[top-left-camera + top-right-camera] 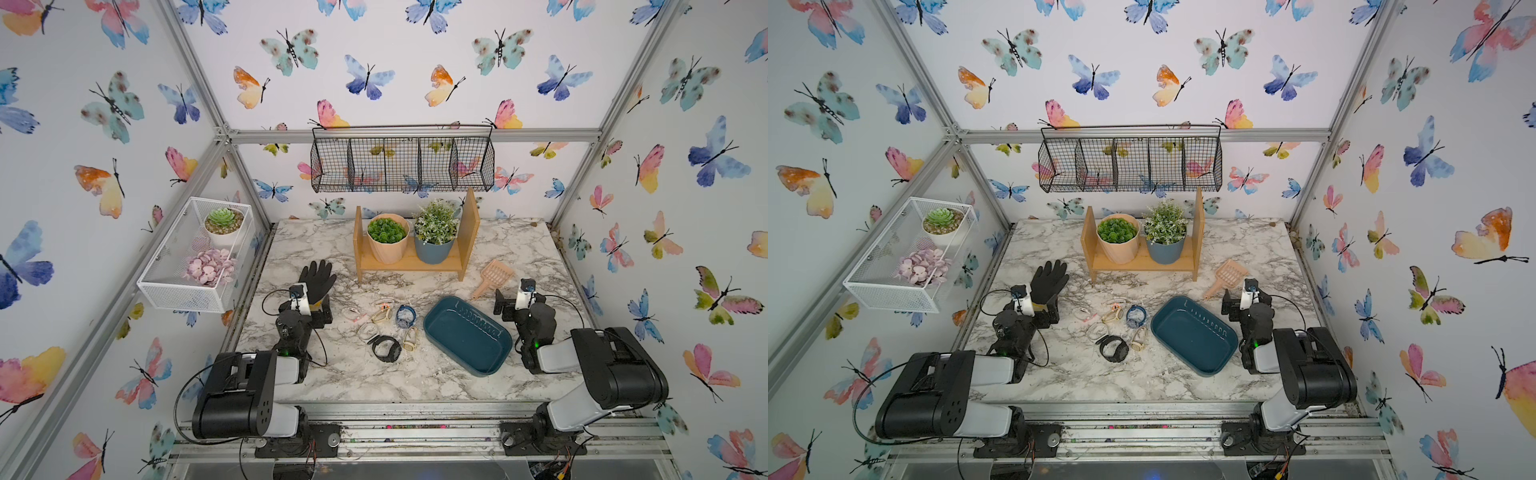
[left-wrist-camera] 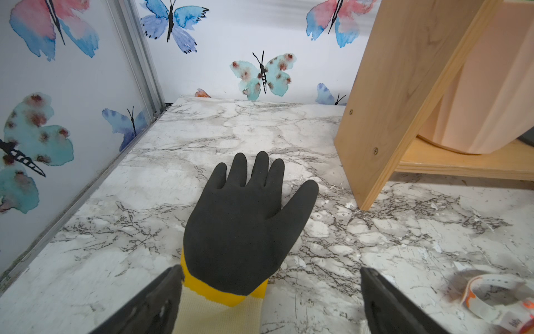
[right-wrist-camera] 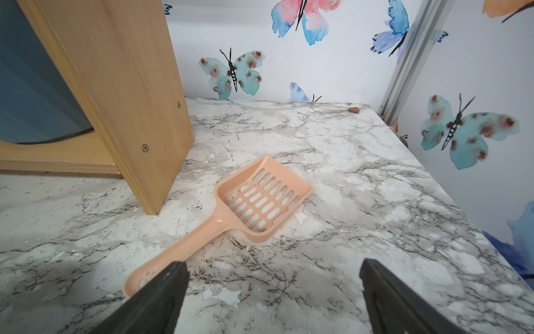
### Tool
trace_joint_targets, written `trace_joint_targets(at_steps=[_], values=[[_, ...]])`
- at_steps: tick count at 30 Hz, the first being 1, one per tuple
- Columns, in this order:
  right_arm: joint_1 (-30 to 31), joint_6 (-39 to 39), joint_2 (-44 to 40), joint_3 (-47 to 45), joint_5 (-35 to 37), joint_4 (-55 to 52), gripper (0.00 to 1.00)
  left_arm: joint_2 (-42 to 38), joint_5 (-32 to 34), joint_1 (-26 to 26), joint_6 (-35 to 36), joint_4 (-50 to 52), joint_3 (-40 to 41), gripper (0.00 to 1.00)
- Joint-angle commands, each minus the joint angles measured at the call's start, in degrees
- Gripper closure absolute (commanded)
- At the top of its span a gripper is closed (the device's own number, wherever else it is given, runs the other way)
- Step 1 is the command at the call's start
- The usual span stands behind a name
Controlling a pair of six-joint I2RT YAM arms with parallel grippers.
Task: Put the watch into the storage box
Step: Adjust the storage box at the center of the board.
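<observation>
The storage box (image 1: 468,336) is crooked beside the watches. My right gripper should grab its far rim (image 1: 462,299) and turn the box straight before my left gripper brings a watch.
Several watches lie loose mid-table, left of the storage box: a black watch (image 1: 386,348) (image 1: 1113,348), a blue one (image 1: 405,316), gold ones (image 1: 410,338) and white ones (image 1: 368,330). A white-and-orange strap (image 2: 497,300) shows in the left wrist view. The storage box (image 1: 461,347) (image 1: 1192,343) is a shallow teal tray, with nothing in it. My left gripper (image 1: 309,306) (image 2: 270,273) hovers open above the table, the cuff of a black glove (image 1: 318,276) (image 2: 245,219) lying below it, ungripped. My right gripper (image 1: 519,306) (image 3: 271,266) is open just right of the box, holding nothing.
A peach slotted scoop (image 3: 260,202) (image 1: 490,276) lies ahead of the right gripper. A wooden shelf (image 1: 411,264) with two potted plants stands at the back. A black wire basket (image 1: 403,164) hangs on the back wall. A white mesh basket (image 1: 195,253) hangs on the left wall.
</observation>
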State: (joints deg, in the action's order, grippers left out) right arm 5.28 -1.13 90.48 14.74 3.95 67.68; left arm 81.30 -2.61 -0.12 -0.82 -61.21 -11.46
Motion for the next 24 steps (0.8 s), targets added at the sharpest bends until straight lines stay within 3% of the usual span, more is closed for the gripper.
trace_joint_targets(at_steps=[1, 5, 8, 11, 16, 20, 24], values=[[-0.5, 0.2, -0.01, 1.16, -2.08, -1.45, 0.01, -0.77, 1.07, -0.06, 0.39, -0.09, -0.65, 0.01], [-0.53, 0.18, -1.18, 0.38, -0.84, 1.25, 0.01, -2.25, 2.45, -0.07, -0.28, -0.14, -0.64, 0.02], [-0.53, 0.36, -7.2, 5.29, -0.63, -14.69, 0.01, -7.9, 3.83, -0.23, -0.52, 8.7, -2.65, 0.01], [-0.53, 0.36, -11.17, 8.42, -2.62, -20.12, 0.01, -12.62, 5.63, -0.29, -2.06, 17.53, -5.82, 0.01], [-0.47, 0.42, -14.42, 21.39, -11.75, -38.02, 0.01, -16.78, 5.23, -1.36, -6.42, 30.38, -12.27, 0.01], [-0.28, -2.84, -10.33, 33.99, -21.63, -56.63, 0.02, -17.41, 6.36, -5.53, -6.74, 35.93, -14.39, 0.02], [0.32, -7.14, -6.29, 42.38, -25.89, -69.74, 0.04, -17.27, 5.23, -9.11, -7.7, 39.14, -15.04, 0.01]])
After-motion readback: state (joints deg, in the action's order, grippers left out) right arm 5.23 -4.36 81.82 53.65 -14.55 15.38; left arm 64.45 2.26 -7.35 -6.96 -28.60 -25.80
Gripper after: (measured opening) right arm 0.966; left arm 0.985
